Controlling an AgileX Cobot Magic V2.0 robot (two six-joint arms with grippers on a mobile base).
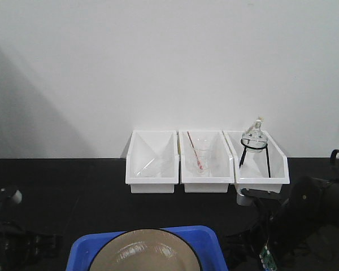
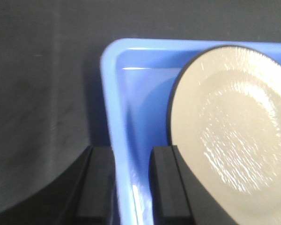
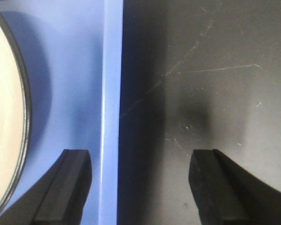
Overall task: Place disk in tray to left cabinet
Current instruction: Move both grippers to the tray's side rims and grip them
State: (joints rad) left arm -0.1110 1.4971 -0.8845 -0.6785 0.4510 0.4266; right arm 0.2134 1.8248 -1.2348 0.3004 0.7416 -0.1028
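The tan disk sits within the blue tray's raised rim, so the disk will travel along when the robot lifts and carries the blue tray.
The blue tray lies on the black table at the near edge, cut off by the frame. The tan disk with its black rim lies in it. In the left wrist view my left gripper has its jaws narrowly set on either side of the tray's left rim, which fills only part of the gap, with tray floor showing beside it; the disk lies just to the right. In the right wrist view my right gripper is wide open and straddles the tray's right rim, one finger over the tray floor beside the disk, one over the table. The left cabinet is out of view.
Three white storage bins stand in a row against the white wall, holding glassware; the right one holds a flask on a black stand. My dark arms show at the lower left and lower right.
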